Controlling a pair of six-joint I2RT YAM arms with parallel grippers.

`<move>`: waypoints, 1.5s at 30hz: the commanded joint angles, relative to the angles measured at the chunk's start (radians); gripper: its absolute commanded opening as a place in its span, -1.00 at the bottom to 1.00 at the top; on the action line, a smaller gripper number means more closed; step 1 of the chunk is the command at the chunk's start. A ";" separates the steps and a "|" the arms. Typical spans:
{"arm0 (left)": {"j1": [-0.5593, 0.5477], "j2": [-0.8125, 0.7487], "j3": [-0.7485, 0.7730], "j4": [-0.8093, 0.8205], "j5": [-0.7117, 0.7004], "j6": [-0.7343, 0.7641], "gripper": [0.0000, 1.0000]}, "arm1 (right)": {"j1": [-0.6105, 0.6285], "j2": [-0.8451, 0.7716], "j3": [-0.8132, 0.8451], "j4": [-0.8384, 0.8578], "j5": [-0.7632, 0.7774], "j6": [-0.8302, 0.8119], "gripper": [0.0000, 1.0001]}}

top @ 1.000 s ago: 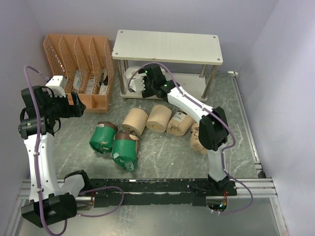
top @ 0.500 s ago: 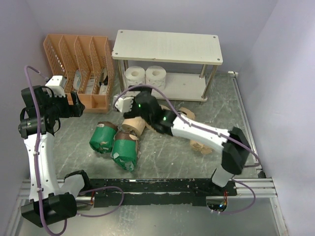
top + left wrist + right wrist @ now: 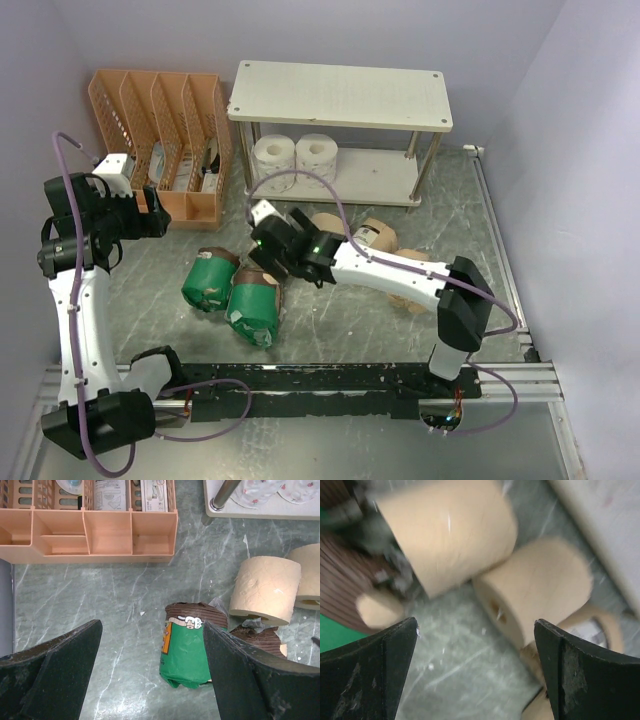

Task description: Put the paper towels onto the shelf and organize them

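Observation:
The outer sheet (image 3: 547, 570) lies snug around the tan roll (image 3: 532, 587) next to the printed roll, so the tan roll will wrinkle but stay wound when the robot lifts it.
The shelf (image 3: 340, 95) stands at the back, with two bare white rolls (image 3: 294, 153) side by side on its lower board. My right gripper (image 3: 273, 246) is open and empty, low over two bare tan rolls; the right wrist view shows them, one (image 3: 450, 530) ahead and one (image 3: 540, 590) to the right, between my open fingers (image 3: 477, 670). Two green-wrapped rolls (image 3: 208, 280) (image 3: 254, 310) lie left of it. Two tan-wrapped printed rolls (image 3: 378, 233) (image 3: 408, 285) lie partly under the right arm. My left gripper (image 3: 150, 215) is open and empty, high above a green roll (image 3: 187, 650).
The orange slotted organizer (image 3: 160, 140) stands left of the shelf and holds a few packets; it also shows in the left wrist view (image 3: 90, 530). A shelf leg (image 3: 224, 494) stands close to the tan rolls. Grey walls close in both sides.
My right gripper has drawn back from the shelf's lower board, leaving the white rolls there, and has come down over the tan rolls. The left arm has not moved.

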 commanded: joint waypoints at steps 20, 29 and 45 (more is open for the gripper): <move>0.011 -0.056 -0.047 0.026 -0.028 0.011 0.87 | -0.073 -0.028 -0.283 0.102 0.115 0.124 0.34; 0.011 -0.049 -0.050 0.032 -0.024 0.009 0.87 | -0.198 0.064 -0.212 0.187 0.056 0.026 0.32; 0.010 -0.027 -0.038 0.033 -0.010 0.008 0.87 | -0.218 -0.017 -0.291 0.253 -0.031 0.135 -1.00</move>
